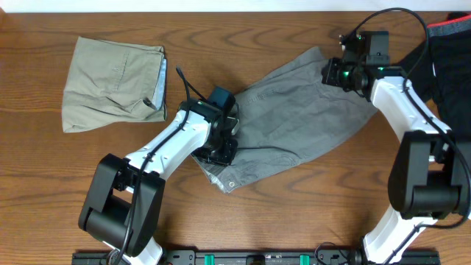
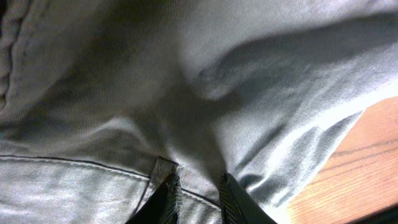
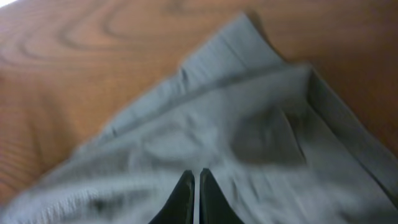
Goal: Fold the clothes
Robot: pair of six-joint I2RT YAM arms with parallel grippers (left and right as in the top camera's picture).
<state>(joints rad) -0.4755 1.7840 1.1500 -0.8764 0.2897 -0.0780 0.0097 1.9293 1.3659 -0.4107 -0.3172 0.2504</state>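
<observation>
My right gripper is to straighten the grey shorts [image 1: 291, 110], which lie diagonally with one end toward the back. It should pull that end [image 1: 349, 121] toward the front before folding.
A grey pair of shorts [image 1: 294, 118] lies spread diagonally across the middle of the table. My left gripper [image 1: 223, 147] is at its lower left end. In the left wrist view the fingers [image 2: 199, 190] are closed on a fold of the grey cloth [image 2: 186, 81] at a stitched seam. My right gripper [image 1: 329, 72] is over the upper right end of the shorts. In the blurred right wrist view its fingers [image 3: 197, 177] are together just above the grey cloth [image 3: 249, 124], and nothing shows between them.
A folded khaki garment [image 1: 110, 85] lies at the back left. A dark pile of clothes with a red edge [image 1: 452, 59] sits at the far right, beside the right arm. Bare wooden tabletop [image 1: 294, 213] shows along the front.
</observation>
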